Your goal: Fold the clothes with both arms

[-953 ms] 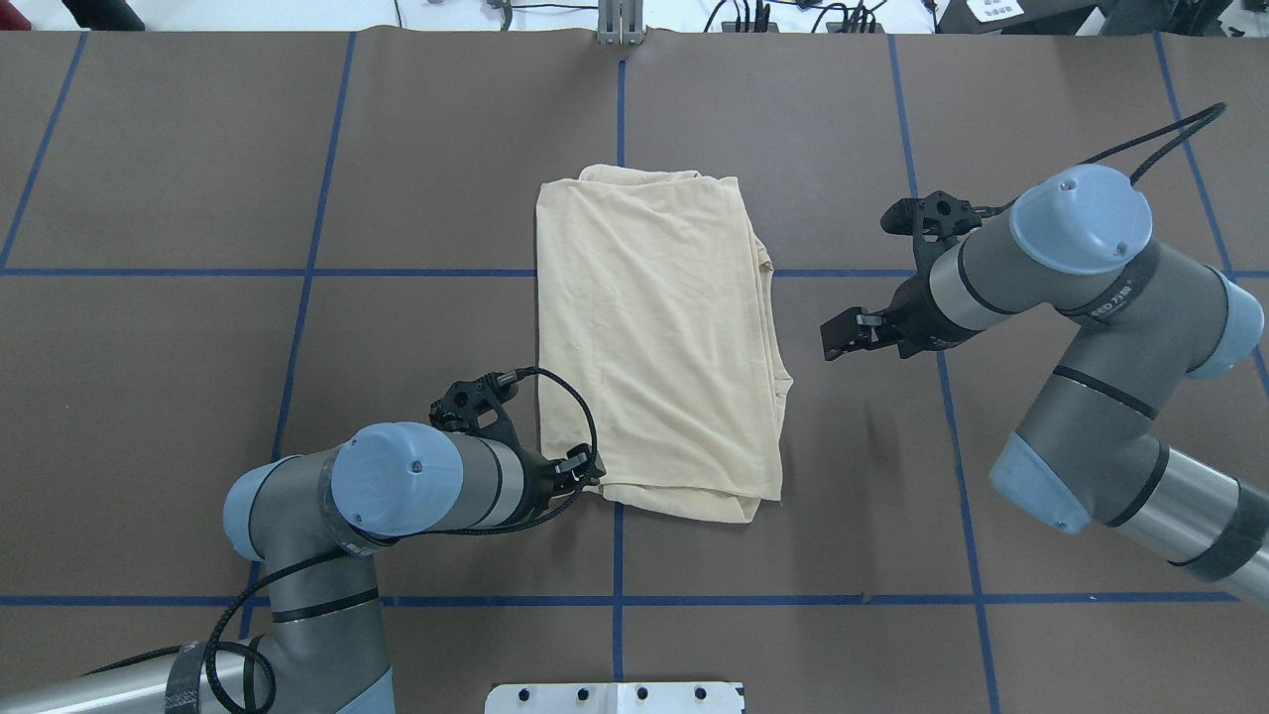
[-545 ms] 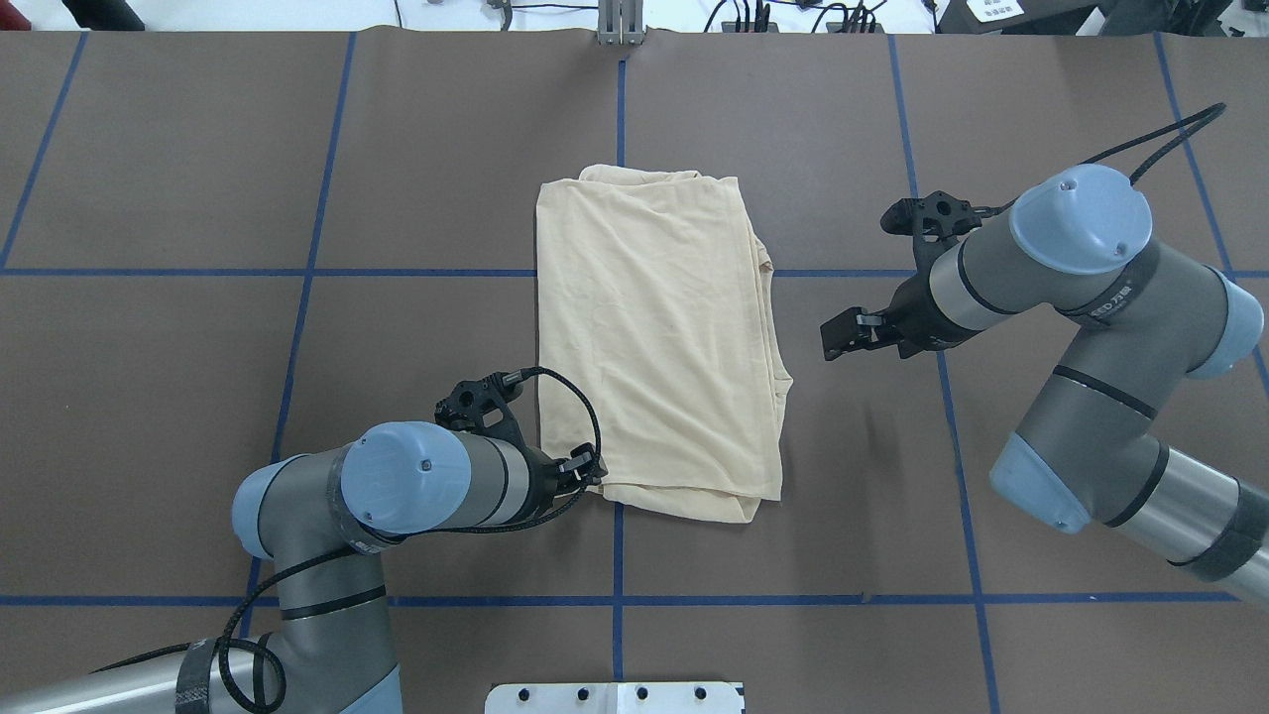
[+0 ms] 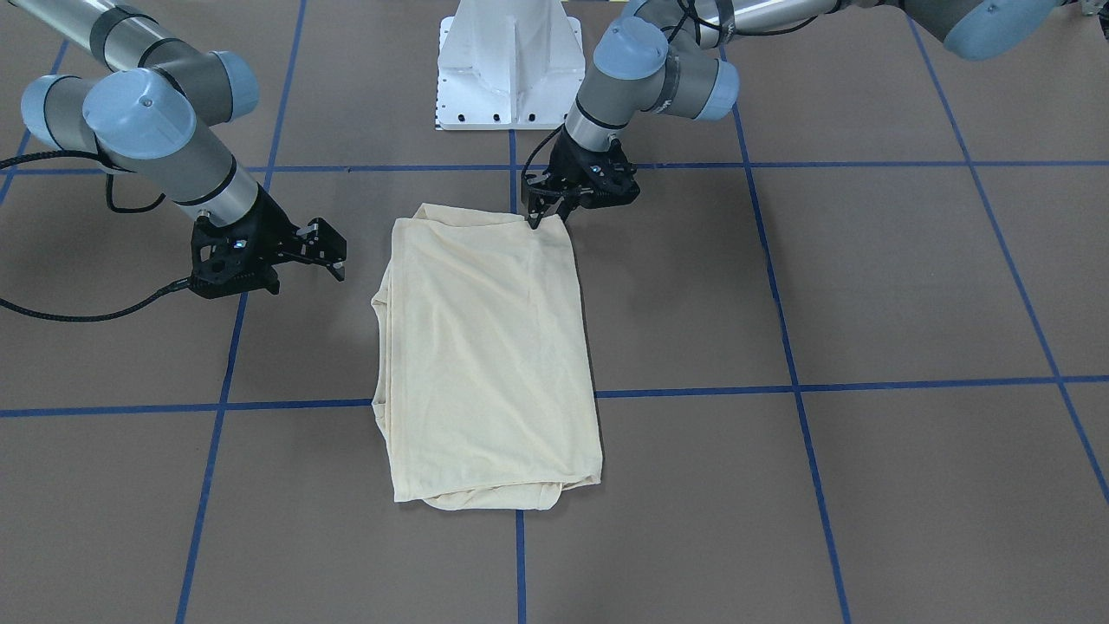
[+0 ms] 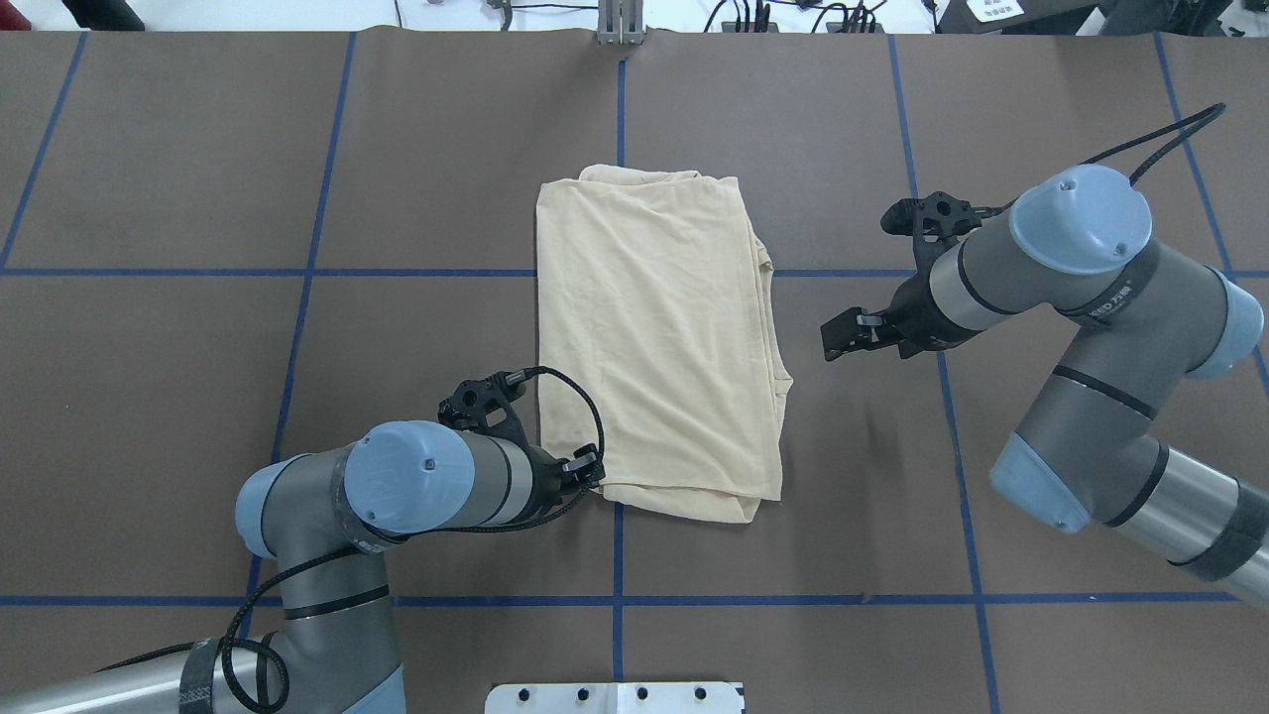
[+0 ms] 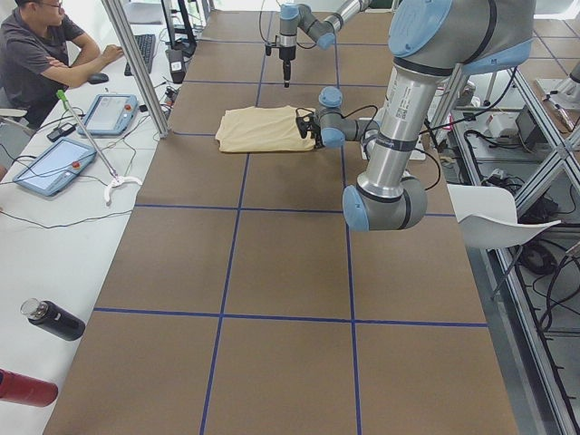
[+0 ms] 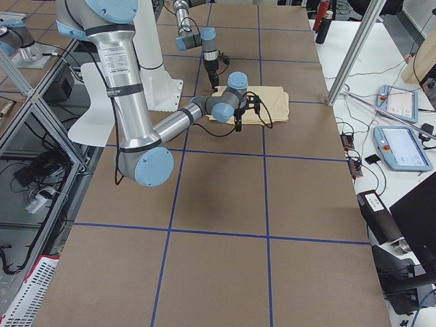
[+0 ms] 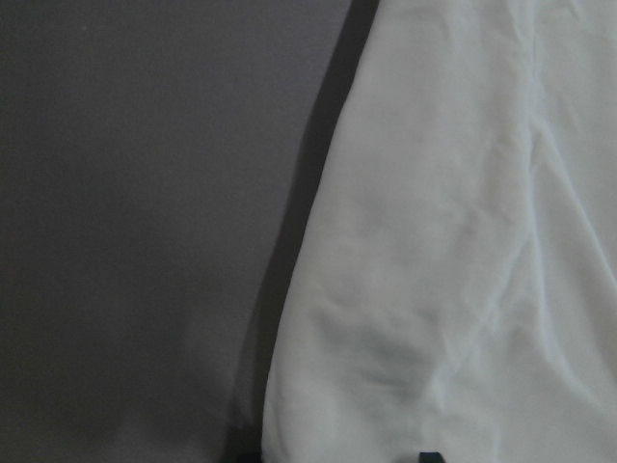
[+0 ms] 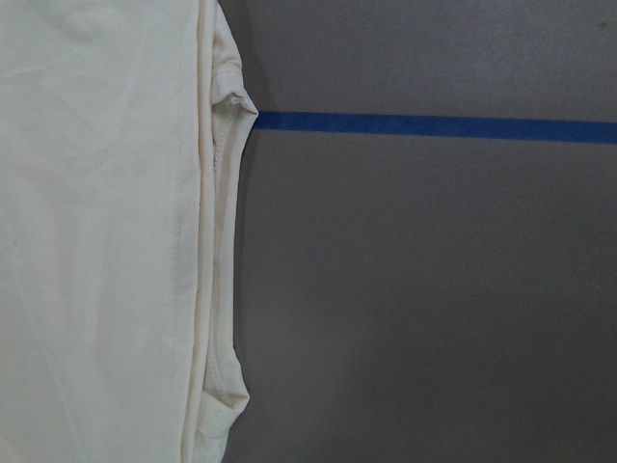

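My left gripper's open fingers reach just past the shirt's near edge (image 3: pixel 548 222), so I should shift them farther in at the shirt's corner (image 3: pixel 538 237) and pinch there before I lift.
The clothes (image 4: pixel 654 327) are one cream-yellow shirt, folded into a tall rectangle and lying flat mid-table (image 3: pixel 485 347). My left gripper (image 4: pixel 592 476) sits low at the shirt's near left corner (image 3: pixel 535 217). In the left wrist view the cloth (image 7: pixel 463 241) fills the right side and two dark fingertip ends show apart at the bottom edge, so it looks open over the cloth's edge. My right gripper (image 4: pixel 831 337) hovers open, holding nothing, a short way off the shirt's right side (image 3: pixel 333 251). Its wrist view shows the layered shirt edge (image 8: pixel 96 231).
Blue tape lines (image 4: pixel 617 99) grid the brown table cover. The white pedestal base (image 3: pixel 511 65) stands at the robot's edge. In the exterior left view a person (image 5: pixel 36 54) sits at a side bench with tablets (image 5: pixel 45 168) and bottles (image 5: pixel 54 319).
The left arm has crept a little to the right, toward the shirt's near corner. The right arm and the shirt have stayed still.
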`<state>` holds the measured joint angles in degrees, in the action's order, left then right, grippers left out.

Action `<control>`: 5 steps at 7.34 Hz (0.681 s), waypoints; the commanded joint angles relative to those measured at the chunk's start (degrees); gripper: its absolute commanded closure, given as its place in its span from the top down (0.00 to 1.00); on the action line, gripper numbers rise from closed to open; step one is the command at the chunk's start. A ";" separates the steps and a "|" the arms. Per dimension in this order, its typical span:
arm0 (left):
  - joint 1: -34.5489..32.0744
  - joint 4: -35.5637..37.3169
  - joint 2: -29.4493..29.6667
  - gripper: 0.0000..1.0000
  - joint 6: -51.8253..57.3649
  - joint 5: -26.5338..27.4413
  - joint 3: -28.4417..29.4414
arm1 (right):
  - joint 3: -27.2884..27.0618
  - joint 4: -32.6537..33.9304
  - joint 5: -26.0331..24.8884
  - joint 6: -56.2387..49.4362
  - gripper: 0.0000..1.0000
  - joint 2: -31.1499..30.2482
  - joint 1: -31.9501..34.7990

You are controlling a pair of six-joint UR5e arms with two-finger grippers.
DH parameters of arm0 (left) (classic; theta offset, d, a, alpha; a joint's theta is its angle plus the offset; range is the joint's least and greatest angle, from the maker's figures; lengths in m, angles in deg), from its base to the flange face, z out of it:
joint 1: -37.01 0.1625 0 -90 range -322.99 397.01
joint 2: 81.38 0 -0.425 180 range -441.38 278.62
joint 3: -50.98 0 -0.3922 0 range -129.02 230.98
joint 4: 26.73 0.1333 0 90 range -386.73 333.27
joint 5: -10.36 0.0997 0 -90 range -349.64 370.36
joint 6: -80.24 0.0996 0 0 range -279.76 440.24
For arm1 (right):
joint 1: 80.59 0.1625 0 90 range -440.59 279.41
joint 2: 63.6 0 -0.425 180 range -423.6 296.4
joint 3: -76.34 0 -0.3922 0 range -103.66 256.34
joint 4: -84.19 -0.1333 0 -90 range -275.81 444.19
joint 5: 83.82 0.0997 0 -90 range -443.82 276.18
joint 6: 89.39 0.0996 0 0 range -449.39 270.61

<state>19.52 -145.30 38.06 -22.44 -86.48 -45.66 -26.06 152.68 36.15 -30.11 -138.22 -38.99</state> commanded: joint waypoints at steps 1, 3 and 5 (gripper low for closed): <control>0.00 0.01 0.18 0.13 -0.07 -0.01 -0.22 | 0.00 0.06 0.09 0.05 1.00 0.00 -0.03; -0.09 0.01 0.09 0.18 0.02 -0.01 -0.13 | 0.00 -0.03 0.00 0.05 1.00 0.09 -0.03; -0.18 0.09 0.09 0.44 -0.07 0.07 -0.13 | 0.00 0.06 0.00 0.05 1.00 0.09 -0.03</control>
<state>19.42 -145.27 38.16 -22.44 -86.48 -45.80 -26.06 152.69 36.16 -30.06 -138.18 -39.00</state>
